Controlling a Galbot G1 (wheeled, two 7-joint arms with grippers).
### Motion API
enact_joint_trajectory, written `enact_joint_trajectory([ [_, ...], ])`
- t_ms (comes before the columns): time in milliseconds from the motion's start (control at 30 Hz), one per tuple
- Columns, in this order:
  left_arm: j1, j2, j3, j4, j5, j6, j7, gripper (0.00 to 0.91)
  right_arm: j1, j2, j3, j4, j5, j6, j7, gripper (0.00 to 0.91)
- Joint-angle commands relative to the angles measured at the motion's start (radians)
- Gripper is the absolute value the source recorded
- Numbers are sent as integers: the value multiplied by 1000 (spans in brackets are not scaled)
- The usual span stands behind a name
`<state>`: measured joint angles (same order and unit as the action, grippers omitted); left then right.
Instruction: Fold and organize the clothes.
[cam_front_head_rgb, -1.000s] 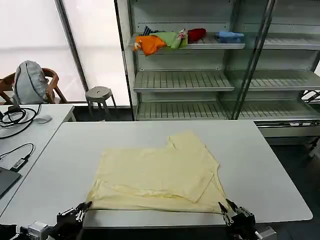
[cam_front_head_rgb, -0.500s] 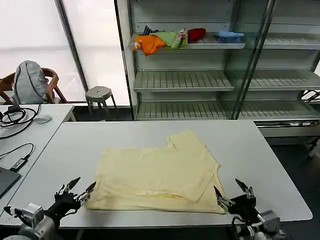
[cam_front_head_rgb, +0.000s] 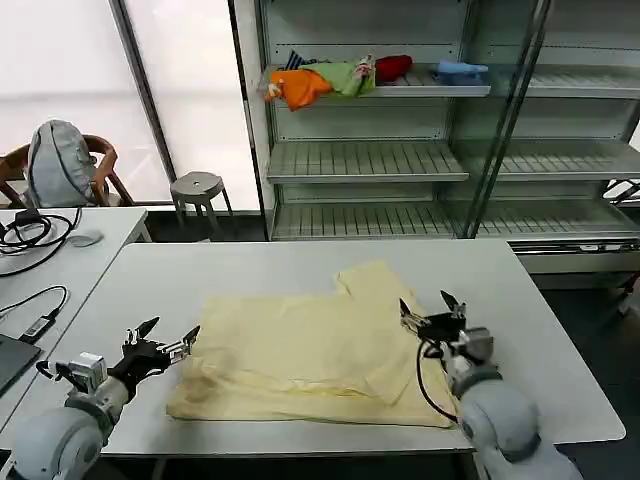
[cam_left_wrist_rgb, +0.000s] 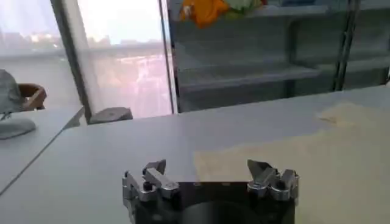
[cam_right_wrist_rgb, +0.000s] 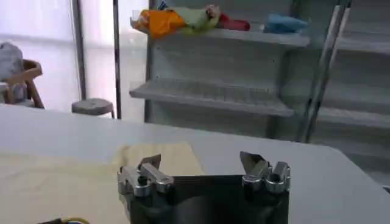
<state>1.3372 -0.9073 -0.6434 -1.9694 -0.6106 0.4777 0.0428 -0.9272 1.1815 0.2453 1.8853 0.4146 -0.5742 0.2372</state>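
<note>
I expect the pale yellow T-shirt (cam_front_head_rgb: 305, 345) to bunch up and fold over itself when I lift it, because the T-shirt's edge (cam_front_head_rgb: 194, 374) by my left gripper is loosely wrinkled.
The pale yellow T-shirt (cam_front_head_rgb: 320, 350) lies partly folded on the grey table (cam_front_head_rgb: 180, 275), one sleeve pointing to the far side. My left gripper (cam_front_head_rgb: 165, 334) hovers open at the shirt's left edge, nothing between its fingers. Over the shirt's right side my right gripper (cam_front_head_rgb: 428, 312) is raised, also open and empty. In the left wrist view the left gripper (cam_left_wrist_rgb: 211, 172) faces the shirt (cam_left_wrist_rgb: 317, 152) across bare table. Beyond the right gripper (cam_right_wrist_rgb: 204, 164) in the right wrist view, the shirt (cam_right_wrist_rgb: 67, 176) spreads out low down.
A second table (cam_front_head_rgb: 50, 250) on the left carries cables and a mouse. Behind it stand a chair with a grey backpack (cam_front_head_rgb: 60, 165) and a stool (cam_front_head_rgb: 198, 188). Metal shelves (cam_front_head_rgb: 400, 160) at the back hold coloured clothes (cam_front_head_rgb: 340, 80). The table's front edge is near both arms.
Both grippers have risen from the table's front edge and moved forward. The left now sits at the shirt's left edge, the right above its right side. Both have opened wider.
</note>
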Motion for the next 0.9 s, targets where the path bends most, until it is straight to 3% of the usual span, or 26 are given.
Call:
enact_joint_trajectory([
  [33, -217, 12, 103, 200, -56, 21, -14, 907, 372, 131, -120, -401, 11, -6, 21, 907],
  [400, -368, -1, 235, 343, -60, 28, 12, 907, 469, 238, -70, -701, 4, -1, 5, 907],
  [600, -416, -17, 280, 388, -41, 21, 24, 907, 492, 279, -46, -827, -46, 42, -32, 907],
  [900, -463, -31, 314, 444, -29, 13, 28, 907, 513, 312, -38, -912, -64, 89, -65, 907],
])
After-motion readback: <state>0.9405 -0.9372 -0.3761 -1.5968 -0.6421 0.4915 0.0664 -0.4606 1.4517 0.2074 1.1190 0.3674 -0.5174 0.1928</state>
